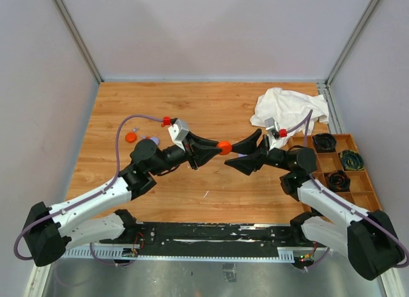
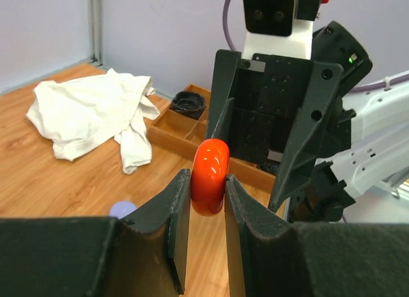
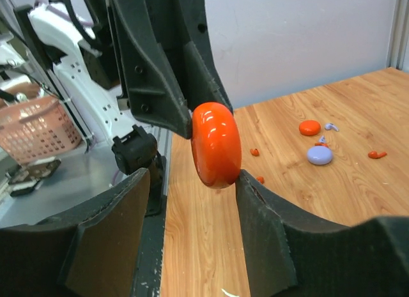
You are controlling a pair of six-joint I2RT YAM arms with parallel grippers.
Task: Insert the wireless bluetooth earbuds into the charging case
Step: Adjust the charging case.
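Next, I grab the charging case's loose end (image 3: 218, 172) with my right gripper before my left gripper opens the charging case's lid, because my left gripper covers one end of the shut charging case (image 3: 209, 117).
My left gripper (image 2: 206, 179) is shut on an orange-red round charging case (image 2: 211, 174), held on edge above the table's middle (image 1: 223, 147). My right gripper (image 3: 192, 177) faces it, open. Its right finger touches the case (image 3: 216, 144), and its left finger stands well apart. Tiny orange-red earbuds (image 3: 254, 152) and a lavender one (image 3: 330, 126) lie on the wood far to the left, beside an orange-red disc (image 1: 131, 137) and a lavender disc (image 1: 153, 139).
A crumpled white cloth (image 1: 287, 108) lies at the back right. A wooden compartment tray (image 1: 361, 182) with black cable coils stands along the right edge. A pink basket (image 3: 38, 137) sits off the table past the arm bases.
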